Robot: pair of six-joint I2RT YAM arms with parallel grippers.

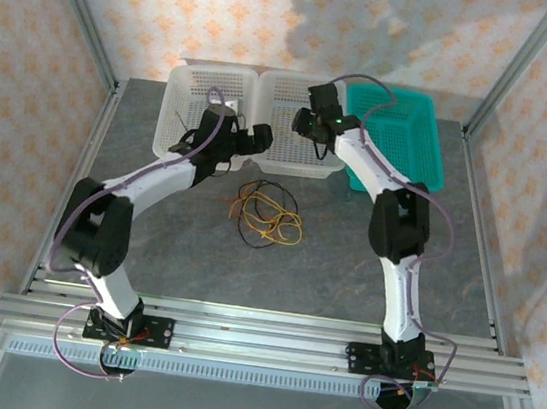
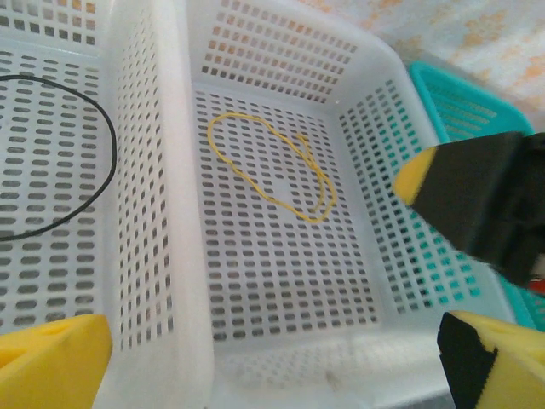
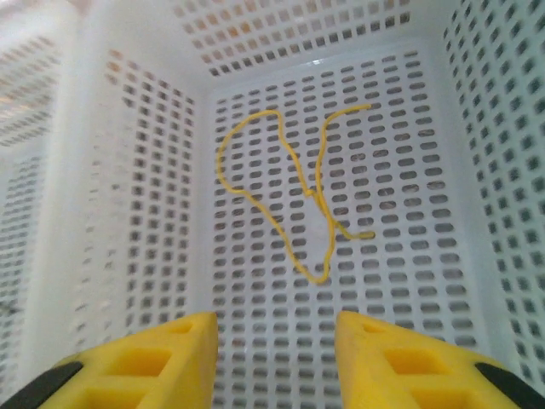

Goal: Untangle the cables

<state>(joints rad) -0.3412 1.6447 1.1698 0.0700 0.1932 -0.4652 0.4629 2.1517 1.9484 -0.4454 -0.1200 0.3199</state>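
The yellow cable (image 3: pixel 319 183) lies free in the middle basket, so the robot's right gripper should keep on to the tangle and close on its outer yellow loop (image 1: pixel 300 233).
A tangle of yellow, black and orange-brown cables (image 1: pixel 268 216) lies on the grey table in front of the baskets. One yellow cable (image 3: pixel 300 198) lies loose on the floor of the middle white basket (image 1: pixel 290 94); the left wrist view shows it too (image 2: pixel 274 167). A black cable (image 2: pixel 100 153) curves across the floor of the left white basket (image 1: pixel 184 102). My right gripper (image 3: pixel 277 358) hangs open over the middle basket, just above the yellow cable, with nothing between its fingers. My left gripper (image 2: pixel 272 375) stands wide open at the front rim where the two white baskets meet, holding nothing.
A teal basket (image 1: pixel 423 123) stands right of the white ones. All three baskets line the back of the table. In the left wrist view the right gripper's black and yellow finger (image 2: pixel 477 200) hangs close on the right. Metal frame posts stand at the table's sides.
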